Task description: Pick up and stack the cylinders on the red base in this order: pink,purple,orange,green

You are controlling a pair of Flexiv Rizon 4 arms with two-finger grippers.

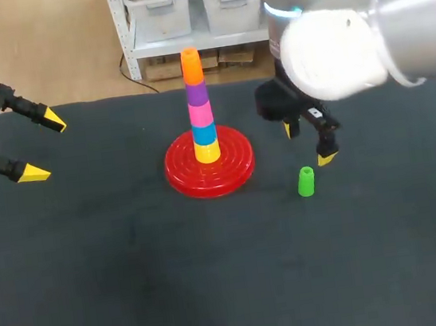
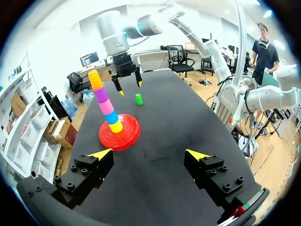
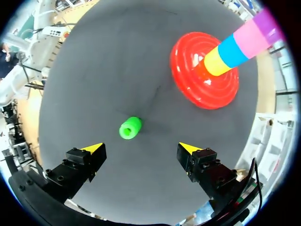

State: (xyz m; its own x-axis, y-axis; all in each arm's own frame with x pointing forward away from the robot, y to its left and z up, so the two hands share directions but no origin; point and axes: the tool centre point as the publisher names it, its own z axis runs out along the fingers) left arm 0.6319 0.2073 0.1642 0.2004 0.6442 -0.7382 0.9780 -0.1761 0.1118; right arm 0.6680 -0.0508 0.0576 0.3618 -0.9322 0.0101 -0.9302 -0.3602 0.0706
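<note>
The green cylinder [image 1: 306, 182] will slide a short way over the orange cylinder and stay upright when I lower it, because the orange cylinder gets narrower toward its top [image 1: 189, 53].
On the red base [image 1: 210, 168] [image 2: 120, 134] [image 3: 204, 77] stands a stack of cylinders: yellow at the bottom, then blue, pink [image 1: 201, 114], purple [image 1: 197, 93] and orange [image 1: 191, 65] on top. The green cylinder [image 1: 306, 182] [image 2: 138, 99] [image 3: 130, 128] stands alone on the dark table to the right of the base. My right gripper [image 1: 307, 143] [image 3: 145, 148] hangs open just above and behind the green cylinder, which lies a little ahead of its fingers. My left gripper [image 1: 42, 146] [image 2: 149, 153] is open and empty over the table's far left, well away from the stack.
The dark table mat [image 1: 138, 286] spreads wide around the base. No other loose objects lie on it.
</note>
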